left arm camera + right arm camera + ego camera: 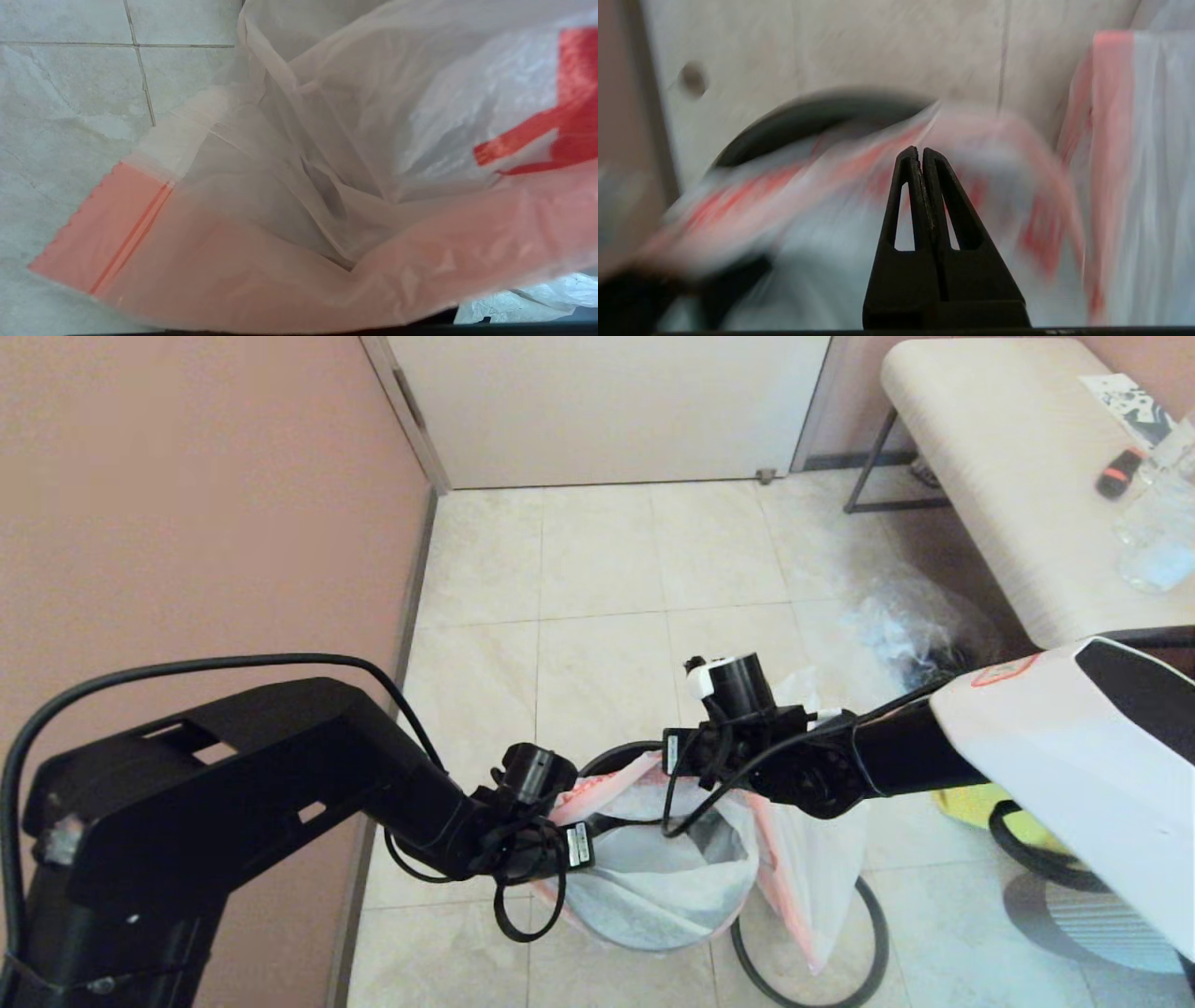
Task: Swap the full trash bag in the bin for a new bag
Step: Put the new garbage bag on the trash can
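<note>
The bin's far rim [791, 124] sticks out past the bag's pink-red band, so the robot's right gripper should hook its fingers under the bag's band [962, 129] and stretch the band over the bin's rim.
The black bin [607, 762] stands on the floor between my two arms, and its dark rim [808, 116] also shows in the right wrist view. A new white bag [653, 887] with a pink-red top band lies open inside it, and one flap [803, 877] hangs outside on the right. My left gripper [597, 821] is at the bag's left rim; the pink band [233, 280] drapes over its fingers and hides them. My right gripper [920, 150] hovers over the far rim, shut, with nothing clearly between its tips. The grey hoop [740, 952] lies on the floor to the right. The full trash bag [901, 625], clear and crumpled, sits by the bench.
A pink wall [187, 523] runs close along the left, and a closed door [607, 411] is ahead. A padded bench [980, 476] with bottles [1158, 541] stands at the right. A yellow bag [966, 803] lies under my right arm.
</note>
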